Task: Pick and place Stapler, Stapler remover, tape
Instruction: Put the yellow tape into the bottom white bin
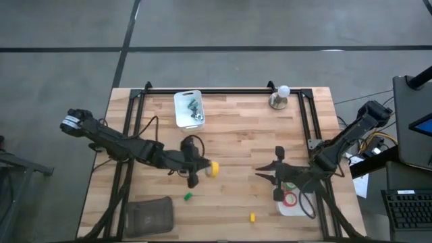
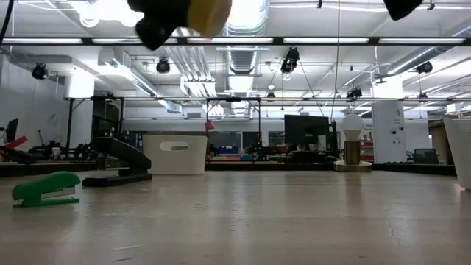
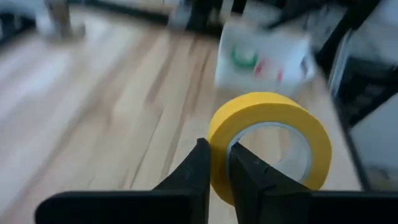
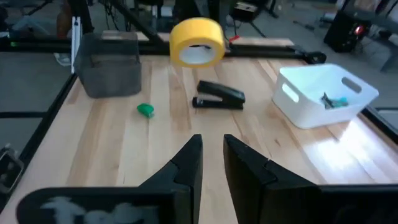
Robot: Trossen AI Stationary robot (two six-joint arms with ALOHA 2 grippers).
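Next, my right gripper grabs the roll's free side [image 1: 217, 169] and brings the roll to the white tray [image 1: 295, 202], because my left gripper is holding the yellow tape roll far from the tray.
My left gripper [image 1: 201, 169] hangs above the middle of the table, shut on a yellow tape roll [image 1: 213, 169], which the right wrist view shows in the air [image 4: 197, 41]. The black stapler [image 1: 192, 143] lies flat on the wood just beyond it, also seen in the right wrist view [image 4: 219, 95]. A red tape roll [image 1: 290, 199] and a green tape roll [image 1: 289, 187] lie on a white tray [image 1: 283, 209] near the right edge. My right gripper [image 1: 264, 173] hovers left of that tray, nearly shut and holding nothing. My left gripper pinches the wall of the yellow tape roll [image 3: 219, 155], one finger [image 3: 249, 177] inside the centre hole and the other finger [image 3: 196, 174] outside. The roll is lifted clear of the table [image 2: 207, 15] and stands on edge beyond the fingertips.
A white bin [image 1: 189, 108] with small items stands near the far edge, with a light bulb on a base [image 1: 280, 96] to its right. A dark grey bin [image 1: 148, 214] sits at the near left. A small green stapler-shaped thing [image 1: 188, 196] and a small yellow piece [image 1: 252, 217] lie on the wood.
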